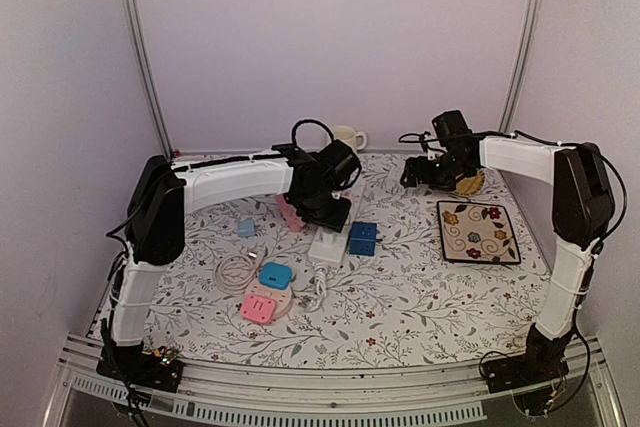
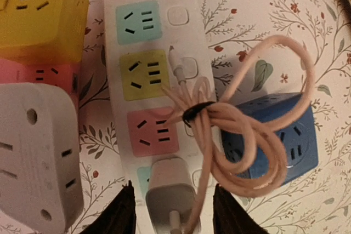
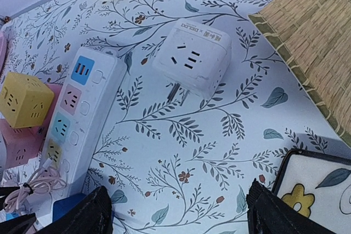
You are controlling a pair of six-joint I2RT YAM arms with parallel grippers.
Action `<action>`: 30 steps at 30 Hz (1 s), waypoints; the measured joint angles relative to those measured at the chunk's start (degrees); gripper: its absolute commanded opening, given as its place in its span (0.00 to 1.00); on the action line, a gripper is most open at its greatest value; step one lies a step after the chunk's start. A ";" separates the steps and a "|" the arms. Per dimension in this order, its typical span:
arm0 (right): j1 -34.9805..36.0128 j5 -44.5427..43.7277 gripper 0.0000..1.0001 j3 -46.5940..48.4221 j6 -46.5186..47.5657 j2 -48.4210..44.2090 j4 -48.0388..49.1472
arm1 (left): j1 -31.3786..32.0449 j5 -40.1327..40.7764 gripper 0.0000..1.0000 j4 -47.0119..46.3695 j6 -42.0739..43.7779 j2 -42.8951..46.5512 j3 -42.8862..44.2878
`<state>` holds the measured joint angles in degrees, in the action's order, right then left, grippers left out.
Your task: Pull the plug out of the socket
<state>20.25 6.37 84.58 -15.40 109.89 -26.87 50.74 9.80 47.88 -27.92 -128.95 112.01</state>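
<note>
The white power strip lies unheld while my left gripper straddles the plug. My right gripper should push the power strip's far half down before the pull.
A white plug with a pale pink cable coiled and tied beside it sits in the nearest socket of a white power strip with coloured outlets. My left gripper straddles the plug, one dark finger on each side, with a narrow gap showing on both sides. From the top view the left gripper hangs over the strip. My right gripper is open over bare tablecloth, away from the strip, at the back right.
A blue cube socket lies right of the strip under the cable. A yellow cube and a white round-cornered adapter lie left of it. A white cube adapter, a straw mat and a flowered coaster lie near the right arm.
</note>
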 measured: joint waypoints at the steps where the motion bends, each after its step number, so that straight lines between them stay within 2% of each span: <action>1: 0.00 0.02 0.88 0.11 0.00 0.02 -0.02 | 0.00 0.61 0.48 0.55 -0.13 -0.66 0.72; 4: 0.00 0.46 0.88 0.42 0.09 0.13 -0.02 | 0.00 2.19 0.43 1.90 -0.24 -2.58 2.62; 9: 0.02 2.34 0.88 1.62 0.57 0.94 -0.04 | 0.00 2.45 0.27 2.78 0.07 -3.50 3.17; 14: 0.63 4.66 0.88 3.21 1.36 2.36 -0.11 | 0.15 1.03 0.20 1.75 1.81 -3.48 3.08; 23: 4.24 8.28 0.84 6.23 2.73 5.77 -0.17 | 0.90 -4.17 0.17 -2.69 7.72 -3.48 2.54; 27: 5.01 11.17 0.76 6.25 2.80 7.39 -0.26 | 1.51 -5.70 0.18 -3.63 9.60 -3.48 2.38; 30: 5.03 13.07 0.65 6.25 2.78 8.79 -0.24 | 1.77 -6.43 0.18 -3.91 10.47 -3.48 2.36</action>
<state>25.28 19.44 90.83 -12.62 118.67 -27.11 52.51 3.38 43.97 -17.45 -132.42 114.37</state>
